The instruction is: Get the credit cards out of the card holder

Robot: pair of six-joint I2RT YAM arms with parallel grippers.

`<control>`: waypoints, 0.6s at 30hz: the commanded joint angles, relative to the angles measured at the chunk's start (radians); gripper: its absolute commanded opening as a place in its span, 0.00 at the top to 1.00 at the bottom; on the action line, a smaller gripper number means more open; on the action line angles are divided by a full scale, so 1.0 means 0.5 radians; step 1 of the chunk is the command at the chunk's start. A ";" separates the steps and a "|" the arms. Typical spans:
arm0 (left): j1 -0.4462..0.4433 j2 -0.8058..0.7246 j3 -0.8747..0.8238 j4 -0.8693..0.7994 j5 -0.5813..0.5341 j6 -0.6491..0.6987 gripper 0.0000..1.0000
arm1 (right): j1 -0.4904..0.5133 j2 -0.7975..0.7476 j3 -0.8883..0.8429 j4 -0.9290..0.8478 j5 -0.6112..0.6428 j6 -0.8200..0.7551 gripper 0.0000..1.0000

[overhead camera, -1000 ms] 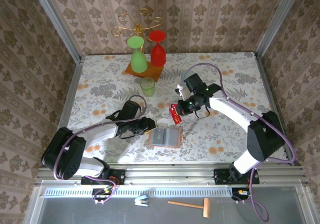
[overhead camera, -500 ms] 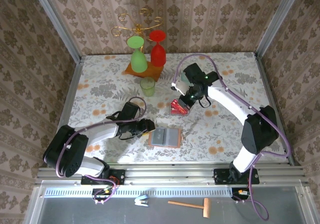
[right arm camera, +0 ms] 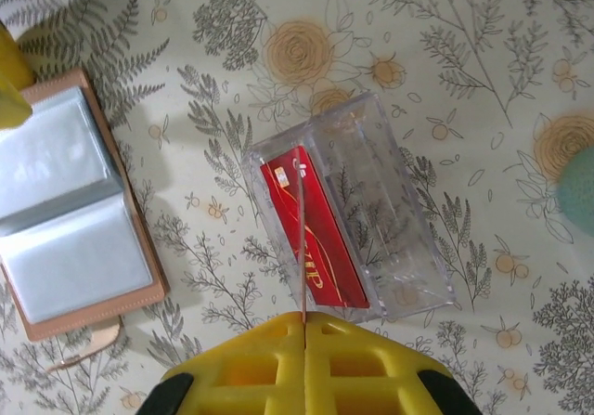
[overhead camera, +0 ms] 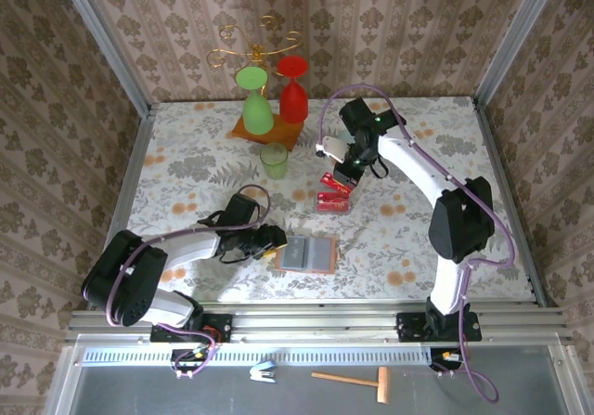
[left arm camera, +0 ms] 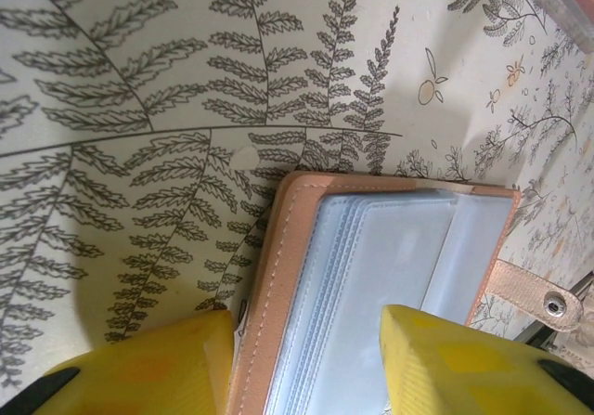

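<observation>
The held card (overhead camera: 336, 184) is above the open clear box. My right gripper should keep turning and lowering it until it lines up with the red card (overhead camera: 332, 202), then let go.
The card holder (overhead camera: 308, 254) lies open on the table, tan outside, grey-blue sleeves up (left arm camera: 390, 266) (right arm camera: 70, 206). My left gripper (overhead camera: 271, 239) (left arm camera: 306, 369) is open at its left edge, one yellow finger (left arm camera: 139, 369) on the table side and the other over the sleeves. My right gripper (overhead camera: 345, 175) (right arm camera: 304, 320) is shut on one of the credit cards (right arm camera: 303, 248), seen edge-on, above a clear plastic box (overhead camera: 332, 200) (right arm camera: 390, 201). A red card (right arm camera: 325, 248) lies flat inside that box.
A green cup (overhead camera: 274, 160) stands behind the holder. Further back, a wooden stand (overhead camera: 269, 135) carries an upturned green glass (overhead camera: 255, 104) and a red one (overhead camera: 293, 95). The holder's snap tab (left arm camera: 548, 299) sticks out at its right side.
My right arm has swung away from the holder toward the back, carrying the card over the clear box. The left gripper has opened a little and stayed by the holder.
</observation>
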 commanded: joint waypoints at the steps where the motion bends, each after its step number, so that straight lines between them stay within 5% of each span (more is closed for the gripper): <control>1: -0.007 -0.069 -0.036 -0.002 0.004 -0.040 0.54 | -0.005 0.093 0.131 -0.183 -0.010 -0.219 1.00; 18: 0.094 -0.209 0.014 -0.120 -0.030 -0.024 0.53 | -0.002 0.557 0.653 -0.648 0.023 -0.552 1.00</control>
